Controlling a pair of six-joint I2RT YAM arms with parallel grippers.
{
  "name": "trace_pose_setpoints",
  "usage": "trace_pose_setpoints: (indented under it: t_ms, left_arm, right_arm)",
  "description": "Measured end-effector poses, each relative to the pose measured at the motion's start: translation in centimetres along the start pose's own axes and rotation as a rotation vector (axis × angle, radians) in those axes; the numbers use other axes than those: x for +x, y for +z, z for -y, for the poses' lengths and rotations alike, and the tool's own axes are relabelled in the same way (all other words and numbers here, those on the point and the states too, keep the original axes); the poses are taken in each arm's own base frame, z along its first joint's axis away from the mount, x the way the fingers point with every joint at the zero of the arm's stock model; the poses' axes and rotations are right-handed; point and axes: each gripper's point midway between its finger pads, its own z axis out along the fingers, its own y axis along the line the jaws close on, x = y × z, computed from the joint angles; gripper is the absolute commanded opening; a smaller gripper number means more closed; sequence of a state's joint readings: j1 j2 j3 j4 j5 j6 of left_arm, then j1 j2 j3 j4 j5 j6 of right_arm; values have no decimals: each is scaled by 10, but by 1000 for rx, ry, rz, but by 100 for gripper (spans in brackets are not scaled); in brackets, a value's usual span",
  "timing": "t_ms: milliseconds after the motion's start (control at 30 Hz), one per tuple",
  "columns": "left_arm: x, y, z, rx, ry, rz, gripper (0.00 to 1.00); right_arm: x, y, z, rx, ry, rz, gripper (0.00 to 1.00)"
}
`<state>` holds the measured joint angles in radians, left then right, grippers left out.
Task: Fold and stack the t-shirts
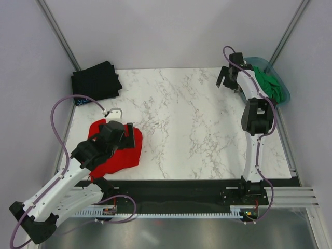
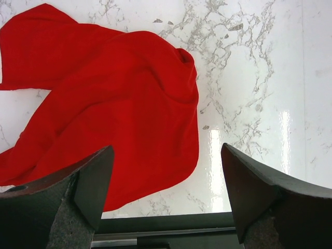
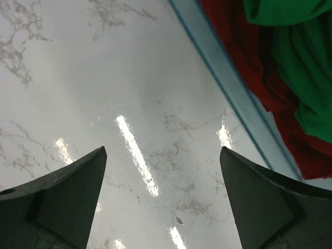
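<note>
The bright red t-shirt (image 1: 122,158) lies crumpled at the table's front corner, so the robot's right gripper should move away from the tub and spread this t-shirt out in the middle of the table (image 1: 179,123).
A bright red t-shirt (image 1: 122,153) lies crumpled at the table's front left; it also shows in the left wrist view (image 2: 114,98). My left gripper (image 1: 118,134) hovers over it, open and empty (image 2: 166,155). A folded black t-shirt (image 1: 96,80) lies at the back left, with a light-blue bit (image 1: 80,101) at its near edge. A green t-shirt (image 1: 272,85) lies in the tub on top of another red t-shirt (image 3: 244,46); the green one also shows in the right wrist view (image 3: 301,62). My right gripper (image 1: 226,80) is open and empty (image 3: 162,155) above bare table beside the tub.
The blue-grey plastic tub (image 1: 267,65) stands at the back right corner; its rim (image 3: 228,78) runs along the right gripper's right side. The marble table (image 1: 192,124) has a black rail along its near edge (image 2: 171,223). Grey walls enclose the sides.
</note>
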<state>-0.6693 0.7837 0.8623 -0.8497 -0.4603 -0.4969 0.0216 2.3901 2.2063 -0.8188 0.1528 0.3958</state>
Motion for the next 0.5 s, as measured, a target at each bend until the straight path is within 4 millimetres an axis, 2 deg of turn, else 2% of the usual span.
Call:
trace_pose_setpoints:
  t_ms: [67,133,233,267,333,400,467,500]
  left_arm:
    - [-1,-1,0,2,-3,5,90]
    - [-1,-4,-2,5,-6,12,90]
    - [-4,-12,-7,5,-22,36,91]
    - [-5,-16,-10,5,-32,52,91]
    - [-10,-25,-15,13,-57,92,91]
    - [-14,-33,-18,26,-87,126,91]
    - [-17,-41,-22,39,-120,159,90]
    - [-17,-44,-23,43,-132,170,90]
  right_arm:
    - [4,-9,-10,-25,-23,-2,98]
    - [14,-21,-34,-67,-70,-3,98]
    - [57,-56,-110,-219,-181,-14,98]
    - [78,-69,-139,-288,-217,-25,98]
    - [139,-104,-198,-452,-289,-77,98]
    - [213,-141,-255,-630,-367,-161,98]
    - [279,-170,-290,-748,-443,-249,98]
    - [306,-180,-302,-787,-476,-287,98]
